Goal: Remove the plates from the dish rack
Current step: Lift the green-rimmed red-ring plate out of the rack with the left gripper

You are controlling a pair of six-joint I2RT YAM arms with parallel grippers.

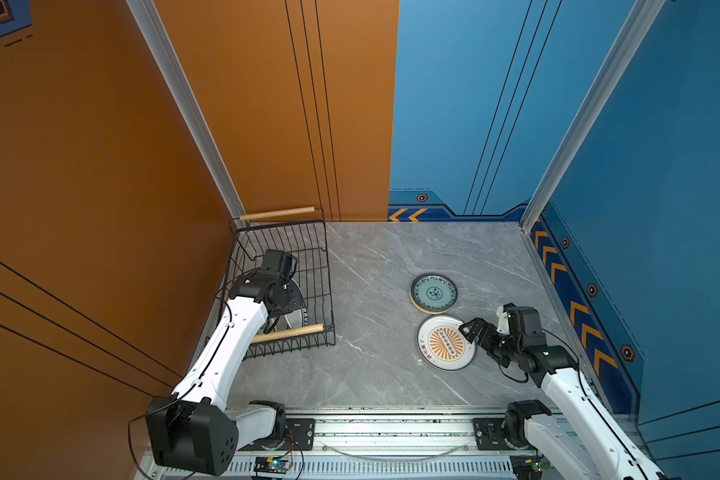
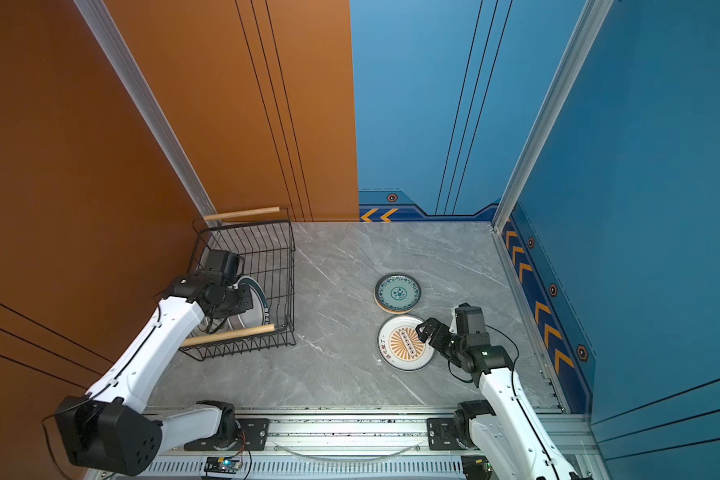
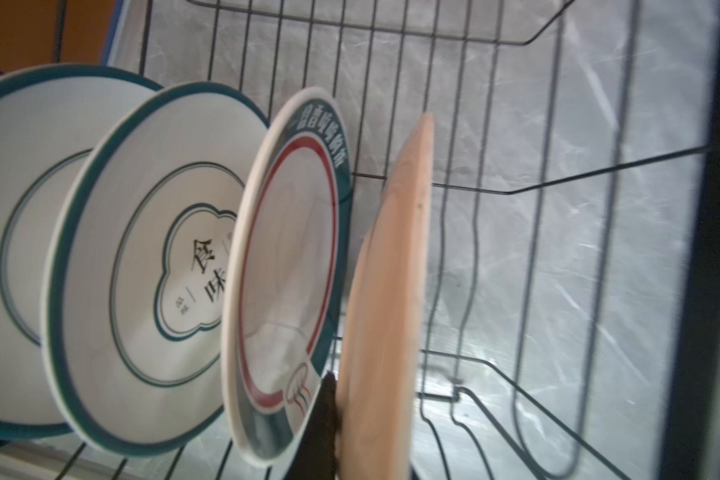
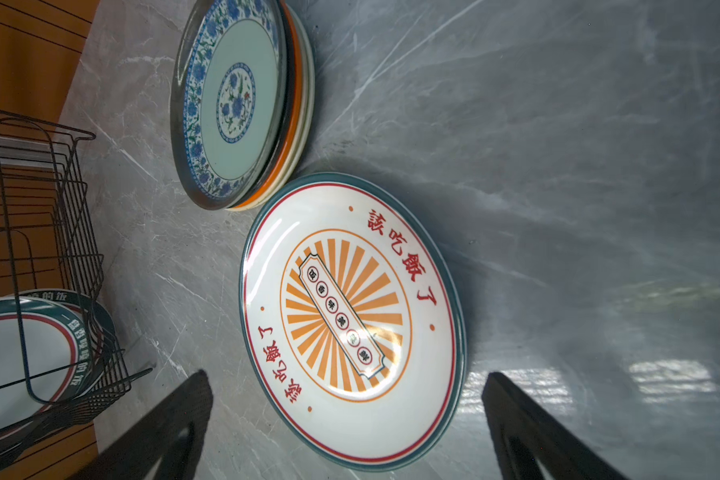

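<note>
I should keep moving my open right gripper toward the dish rack (image 1: 316, 260) and close it on the cream plate's far edge (image 3: 425, 132), as that edge is free of my left gripper.
The black wire dish rack (image 1: 326, 266) stands at the table's left rear corner. In the left wrist view three white plates with dark teal rims (image 3: 142, 270) stand on edge in it. Beside them a fourth white plate (image 3: 391, 291) with a teal rim shows edge-on. My left gripper (image 3: 362, 415) is inside the rack, shut on that white plate's rim; one dark finger (image 3: 327, 399) presses its face and the other is hidden behind it. On the table lie a white sunburst plate (image 1: 445, 343) and a stack of smaller plates topped by a teal-patterned one (image 1: 434, 293). My right gripper (image 4: 346, 386) hangs open over the sunburst plate's right edge.
The rack's two pale wooden handles (image 1: 277, 213) sit at its far and near ends. Orange wall panels close the left side and the left part of the back, and blue ones the rest of the back and the right. A metal rail (image 1: 391, 432) with both arm bases runs along the front edge.
</note>
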